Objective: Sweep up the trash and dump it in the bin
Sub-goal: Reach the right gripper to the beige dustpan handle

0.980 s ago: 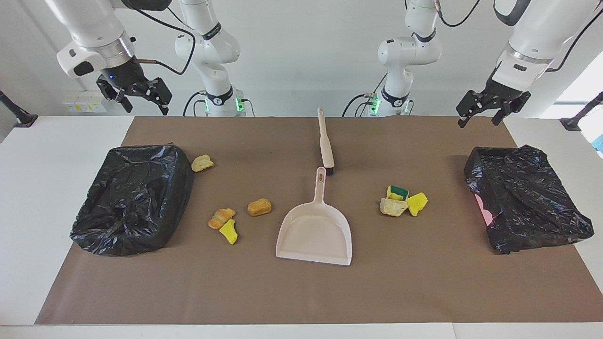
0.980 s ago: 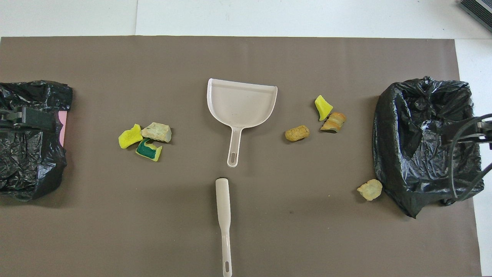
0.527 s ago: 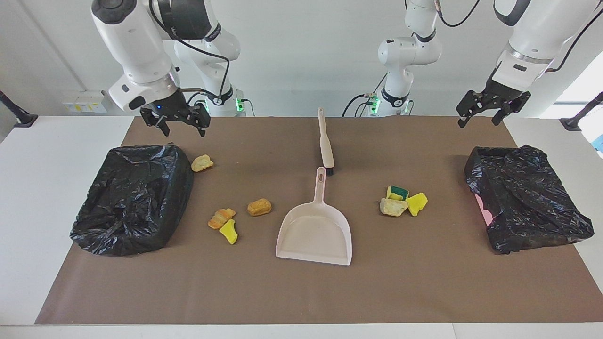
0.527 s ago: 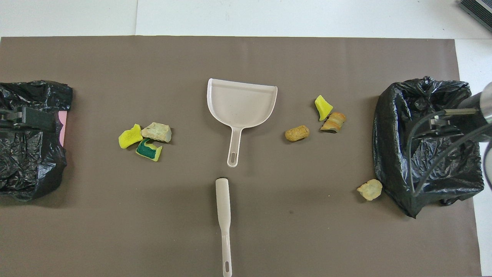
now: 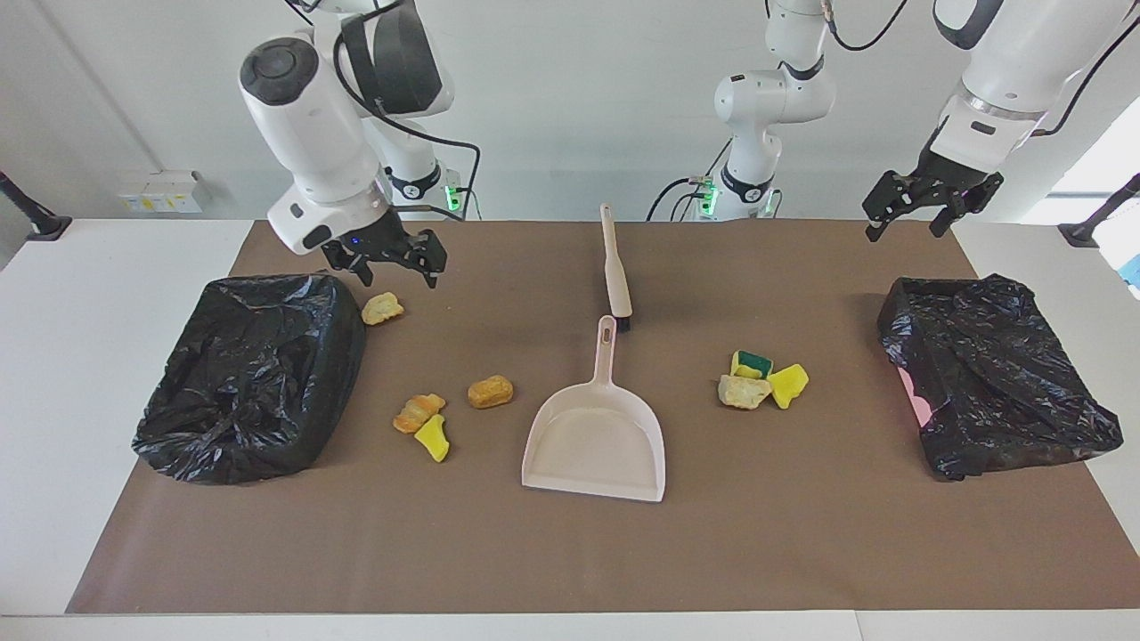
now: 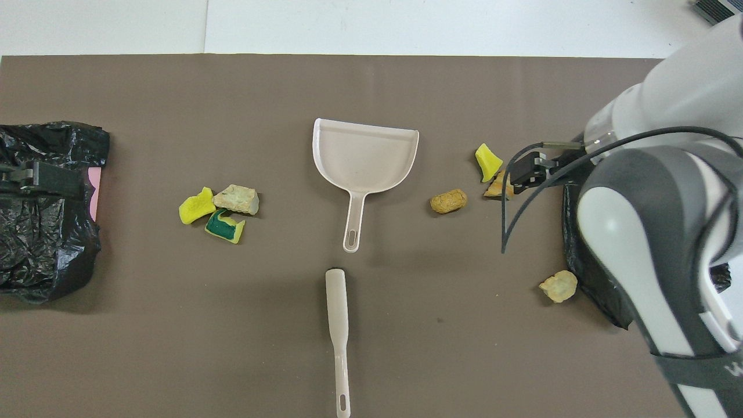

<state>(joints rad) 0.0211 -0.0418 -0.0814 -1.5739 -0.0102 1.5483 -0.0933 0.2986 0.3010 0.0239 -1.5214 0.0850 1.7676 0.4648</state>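
The dustpan's handle points toward the robots, clear of the brush, so my open right gripper should go on moving toward it until its fingers are around the dustpan's narrow grip, then close.
Trash lies in two groups on the brown mat. A green-topped chunk, a beige one and a yellow one cluster toward the left arm's end. A pale chunk, an orange-brown one, an orange one and a yellow one lie toward the right arm's end. My right gripper hangs open and empty above the orange-brown chunk. My left gripper waits open, raised near one black-bagged bin.
A second bagged bin sits at the right arm's end, largely covered by that arm in the overhead view. The beige dustpan lies mid-mat, its handle toward the robots. The brush lies nearer the robots.
My right arm has swung down and inward from beyond the mat's corner to above the orange-brown chunk beside the yellow one. The left arm and all objects have stayed put.
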